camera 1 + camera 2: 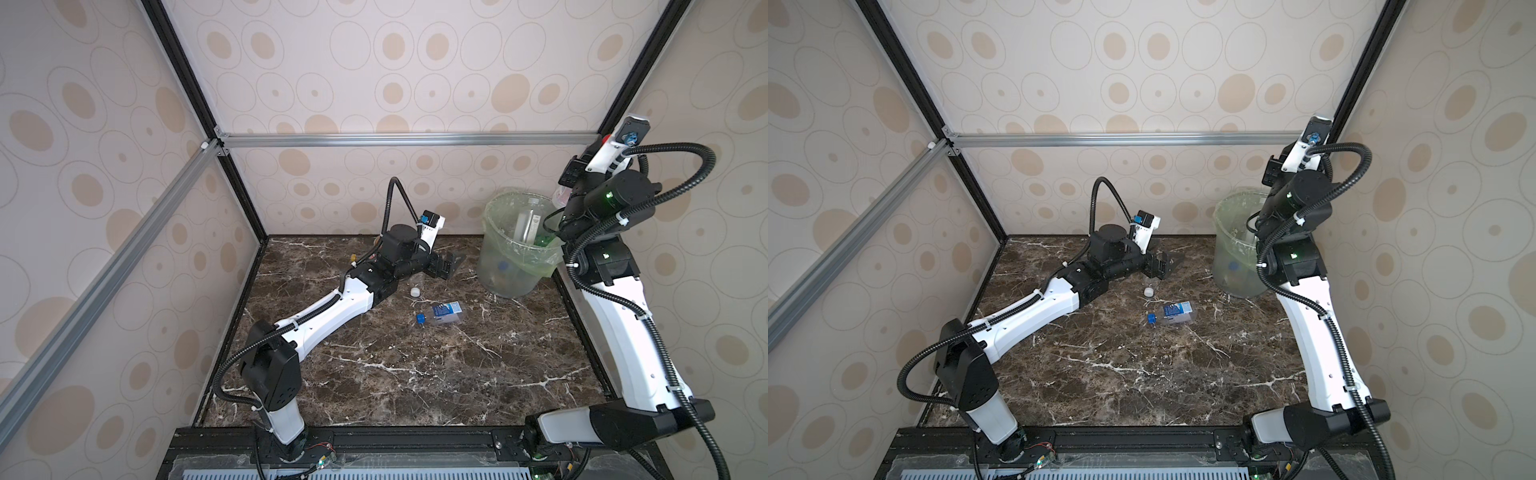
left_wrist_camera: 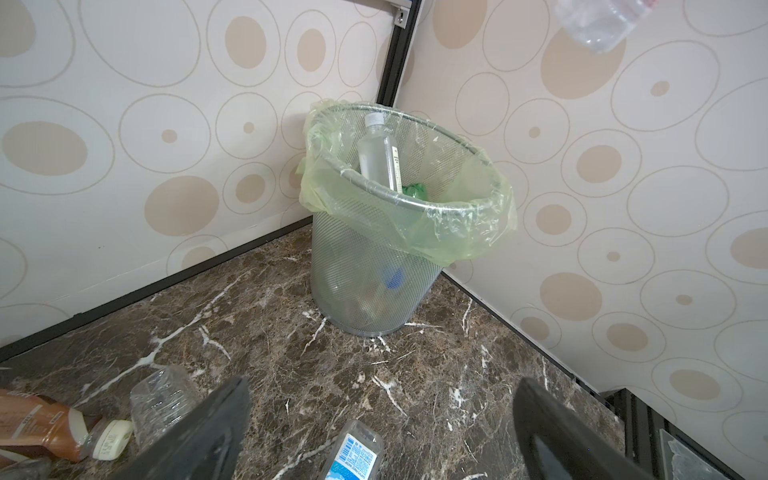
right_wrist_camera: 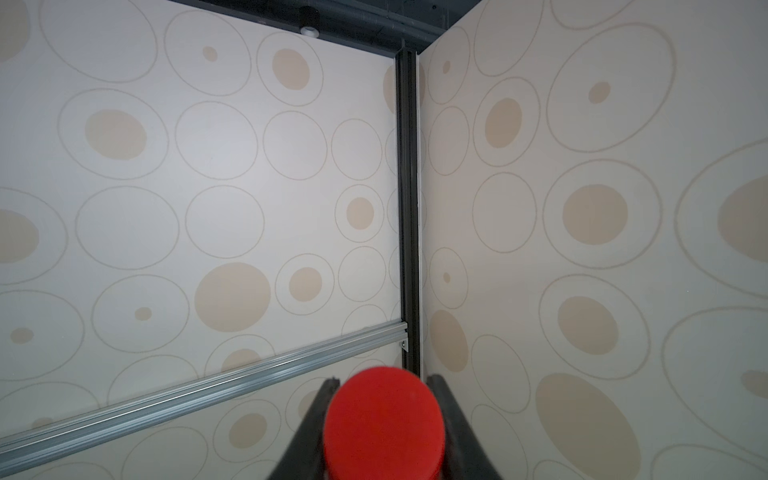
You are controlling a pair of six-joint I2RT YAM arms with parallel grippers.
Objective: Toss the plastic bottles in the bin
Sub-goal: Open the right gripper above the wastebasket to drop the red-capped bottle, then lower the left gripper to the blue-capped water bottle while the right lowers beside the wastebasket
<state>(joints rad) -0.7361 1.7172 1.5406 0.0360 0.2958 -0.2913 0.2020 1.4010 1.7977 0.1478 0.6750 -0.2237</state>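
The blue-labelled bottle (image 1: 446, 313) lies by my left gripper, but the bin (image 1: 512, 252) stands under my right gripper, so next my left gripper hands the bottle to my right gripper.
The bin (image 1: 496, 272) (image 1: 1225, 266) (image 2: 374, 291), round, with a pale green bag over its rim, stands in the back right corner. Inside it lean a clear bottle (image 2: 376, 153) (image 1: 528, 224) and a green one (image 2: 413, 191). High above the bin my right gripper (image 3: 382, 380) (image 1: 582, 166) is shut on a clear bottle (image 2: 598, 20) with a red cap (image 3: 384, 424). My left gripper (image 2: 380, 386) (image 1: 451, 266) (image 1: 1163, 266) hangs open and empty well above the table, left of the bin. A blue-labelled bottle (image 1: 442, 312) (image 1: 1173, 312) (image 2: 353, 453) lies in front of it.
A clear bottle with a white cap (image 1: 415, 291) (image 1: 1148, 291) lies half under the left arm. The left wrist view also shows a crumpled clear bottle (image 2: 162, 399) and a brown bottle (image 2: 45, 424). Patterned walls and black frame posts close the marble table (image 1: 415, 374).
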